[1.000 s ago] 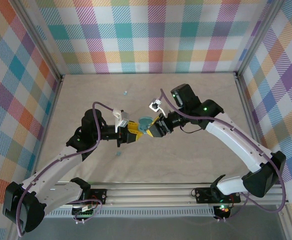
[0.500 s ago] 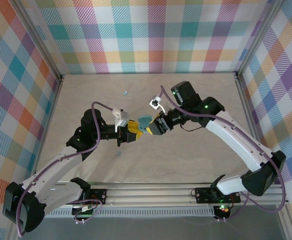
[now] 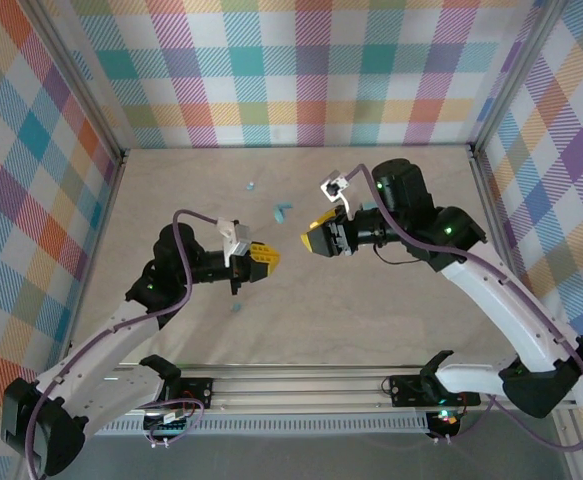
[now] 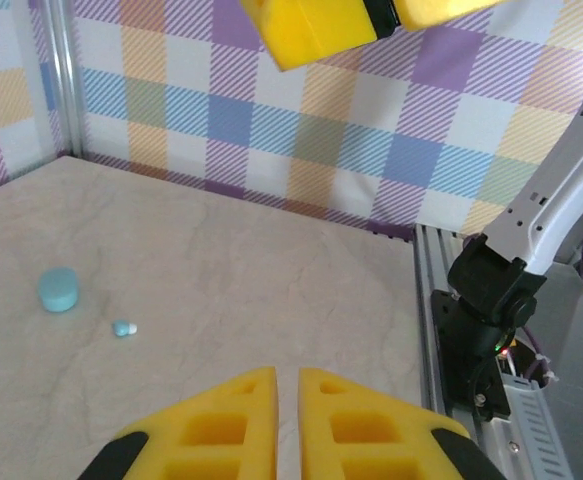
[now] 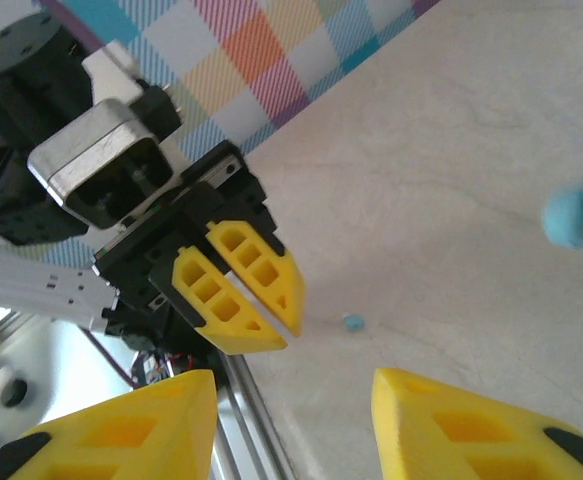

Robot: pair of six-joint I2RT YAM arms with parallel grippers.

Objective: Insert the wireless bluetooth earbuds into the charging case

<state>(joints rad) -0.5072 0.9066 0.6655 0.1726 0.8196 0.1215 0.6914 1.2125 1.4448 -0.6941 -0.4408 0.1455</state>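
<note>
I should open my left gripper, grab the case by its sides with it and bring the case back up, because the charging case is beyond my open, empty right gripper.
A light-blue charging case lies on the table past both grippers; it also shows as a blurred blue case, and another, round blue case lies farther right by the right gripper. One tiny pale-blue earbud lies near the left arm, the same earbud showing under the left fingers. A second earbud sits farther back, and an earbud rests beside the case. My left gripper is shut and holds nothing. My right gripper faces it, open and empty.
Plaid walls with metal posts close in the pale table on three sides. The aluminium rail with the arm bases runs along the near edge. The right arm's base stands at the table's right edge in the left wrist view.
The case, held up between both grippers before, now lies on the table farther back. The right gripper has opened and pulled back right; the left gripper has drawn back left.
</note>
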